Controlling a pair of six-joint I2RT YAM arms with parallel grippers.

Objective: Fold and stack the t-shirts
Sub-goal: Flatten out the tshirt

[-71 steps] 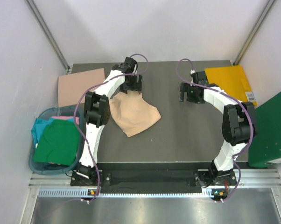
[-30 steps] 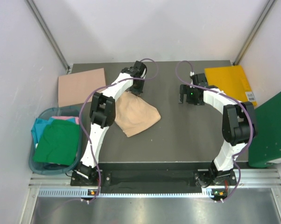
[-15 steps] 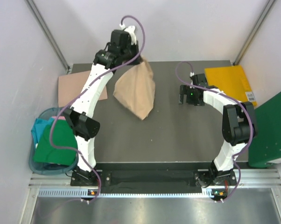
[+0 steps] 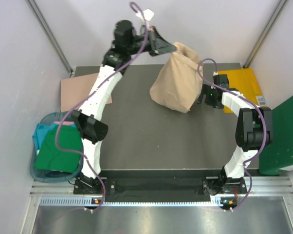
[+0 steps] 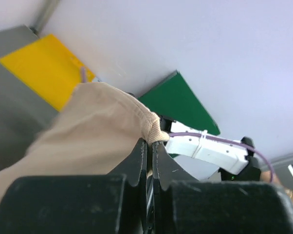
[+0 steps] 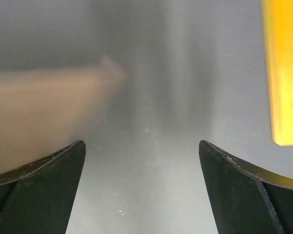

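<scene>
My right gripper is open, and the beige t-shirt hangs bunched (image 4: 178, 80) beside it. Next, my left gripper pulls the t-shirt's hem back toward the blue basket (image 4: 58, 146) and spreads the t-shirt out.
A light beige t-shirt (image 4: 177, 84) hangs bunched in the air over the back middle of the table. My left gripper (image 4: 174, 48) is raised high and shut on its top edge. In the left wrist view the fingertips (image 5: 150, 142) pinch a ribbed hem of the beige t-shirt (image 5: 88, 131). My right gripper (image 4: 203, 99) sits just right of the hanging cloth, low near the table, its fingertips partly hidden behind it. In the right wrist view it (image 6: 141, 146) stands wide open with nothing between the fingers, and the blurred beige t-shirt (image 6: 44, 107) is to its left.
A blue basket (image 4: 39, 168) off the table's left edge holds green (image 4: 61, 148), pink and teal t-shirts. A flat tan cardboard sheet (image 4: 83, 90) lies at the back left. A yellow flat object (image 4: 241, 80) lies at the back right, beside a green board (image 4: 283, 131).
The left arm has lifted the beige t-shirt off the table and swung it up and to the right, next to the right gripper. The right gripper has shifted slightly right.
</scene>
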